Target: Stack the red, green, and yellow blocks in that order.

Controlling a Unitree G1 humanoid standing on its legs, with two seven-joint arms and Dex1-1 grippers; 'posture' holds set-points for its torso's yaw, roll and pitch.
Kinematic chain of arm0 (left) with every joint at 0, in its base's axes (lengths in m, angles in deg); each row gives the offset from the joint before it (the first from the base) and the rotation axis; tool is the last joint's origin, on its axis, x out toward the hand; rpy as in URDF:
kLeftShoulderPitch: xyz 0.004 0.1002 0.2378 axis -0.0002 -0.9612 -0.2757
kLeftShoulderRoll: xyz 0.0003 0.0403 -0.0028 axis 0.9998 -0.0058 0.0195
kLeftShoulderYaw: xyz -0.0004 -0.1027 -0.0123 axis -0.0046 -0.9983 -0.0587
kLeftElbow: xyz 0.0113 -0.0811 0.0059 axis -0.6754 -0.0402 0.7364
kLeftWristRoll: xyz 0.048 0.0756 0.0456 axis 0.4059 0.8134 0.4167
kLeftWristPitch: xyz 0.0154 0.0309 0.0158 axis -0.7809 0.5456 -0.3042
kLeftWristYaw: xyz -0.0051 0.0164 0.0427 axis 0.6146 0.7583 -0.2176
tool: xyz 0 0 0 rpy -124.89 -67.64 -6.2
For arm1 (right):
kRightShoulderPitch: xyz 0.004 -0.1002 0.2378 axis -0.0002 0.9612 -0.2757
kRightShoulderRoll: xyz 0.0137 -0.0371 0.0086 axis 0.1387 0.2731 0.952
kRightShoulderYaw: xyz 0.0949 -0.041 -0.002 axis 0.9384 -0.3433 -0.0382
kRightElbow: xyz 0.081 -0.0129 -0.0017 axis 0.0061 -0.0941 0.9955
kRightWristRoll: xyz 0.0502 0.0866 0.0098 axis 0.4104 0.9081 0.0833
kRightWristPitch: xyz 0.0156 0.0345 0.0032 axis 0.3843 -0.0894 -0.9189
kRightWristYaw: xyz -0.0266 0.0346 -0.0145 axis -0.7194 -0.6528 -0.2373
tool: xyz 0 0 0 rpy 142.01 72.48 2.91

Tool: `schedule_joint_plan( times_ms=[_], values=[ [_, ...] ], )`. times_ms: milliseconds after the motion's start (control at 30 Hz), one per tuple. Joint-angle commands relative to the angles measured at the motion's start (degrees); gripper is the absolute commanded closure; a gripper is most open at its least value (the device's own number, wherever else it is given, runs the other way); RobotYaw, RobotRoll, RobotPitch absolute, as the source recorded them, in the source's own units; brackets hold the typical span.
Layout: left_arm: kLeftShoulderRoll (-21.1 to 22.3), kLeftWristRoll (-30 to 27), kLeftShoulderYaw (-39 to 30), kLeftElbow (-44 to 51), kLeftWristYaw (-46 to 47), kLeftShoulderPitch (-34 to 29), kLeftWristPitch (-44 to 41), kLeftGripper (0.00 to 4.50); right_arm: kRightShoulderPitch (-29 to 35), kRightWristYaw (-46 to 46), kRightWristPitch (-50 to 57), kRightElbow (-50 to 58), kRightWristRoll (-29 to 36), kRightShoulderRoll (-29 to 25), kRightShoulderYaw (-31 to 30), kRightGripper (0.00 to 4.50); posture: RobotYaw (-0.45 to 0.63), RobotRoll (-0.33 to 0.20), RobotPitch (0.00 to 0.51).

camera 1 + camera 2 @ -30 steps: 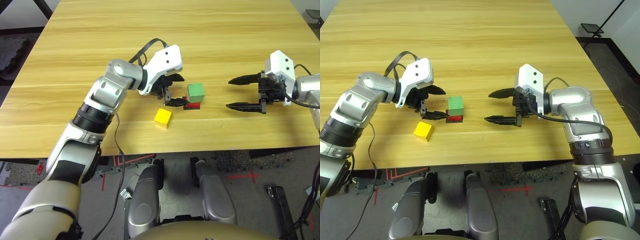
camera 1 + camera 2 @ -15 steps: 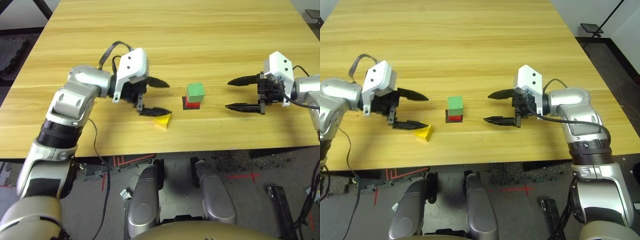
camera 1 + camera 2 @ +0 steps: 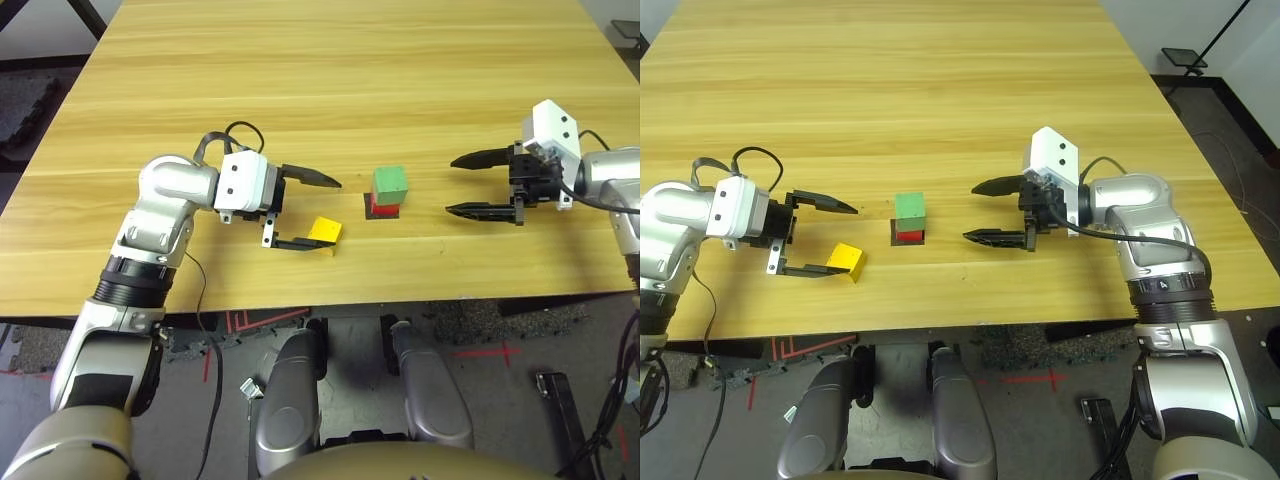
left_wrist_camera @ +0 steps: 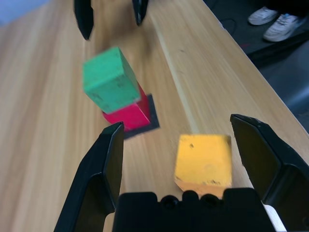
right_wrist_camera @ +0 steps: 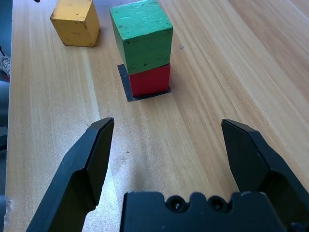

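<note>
My left gripper's open fingers are facing the yellow block's opposite sides (image 4: 203,162), clear of the stack. I keep lowering them until they reach around the yellow block (image 3: 848,259), then close them.
The green block (image 3: 390,184) sits on the red block (image 3: 385,209), which rests on a flat black square patch (image 5: 126,87) near the table's front middle. Left of this stack the yellow block (image 3: 324,232) lies on the table. My left gripper (image 3: 325,214) is open and points at the stack. The yellow block (image 4: 203,159) lies below its fingers, close to the one nearer the table's front edge, and is not gripped. To the right of the stack my right gripper (image 3: 450,186) is open and faces the green block (image 5: 142,34) across a gap.
The wooden table (image 3: 300,80) stretches bare behind the blocks. Its front edge (image 3: 400,295) runs just in front of the yellow block and both grippers. Floor and cables show beyond the table's sides.
My left gripper has drawn back left from the stack, turned level and come over the yellow block, still open. The right gripper has edged slightly left. The blocks have not moved.
</note>
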Motion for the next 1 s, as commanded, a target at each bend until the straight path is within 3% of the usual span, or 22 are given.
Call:
schedule_joint_plan(
  times_ms=[33,367,1000],
  values=[
    [1.6,0.1,1.1,-0.6,-2.8,-0.8,-0.5,0.01,1.0,0.1,-0.4,0.0,-0.2,-0.2,0.0,0.00,0.25,0.089,0.256],
    [2.1,2.5,3.7,-4.3,-4.9,-0.6,-1.4,0.01,2.1,-0.6,0.0,1.1,0.2,-0.2,0.3,0.00,0.25,0.094,0.262],
    [-3.5,7.0,5.1,-17.3,-5.0,3.8,7.0,0.01,3.5,-1.2,0.8,3.0,0.7,-0.7,0.6,0.00,0.22,0.080,0.254]
  ],
)
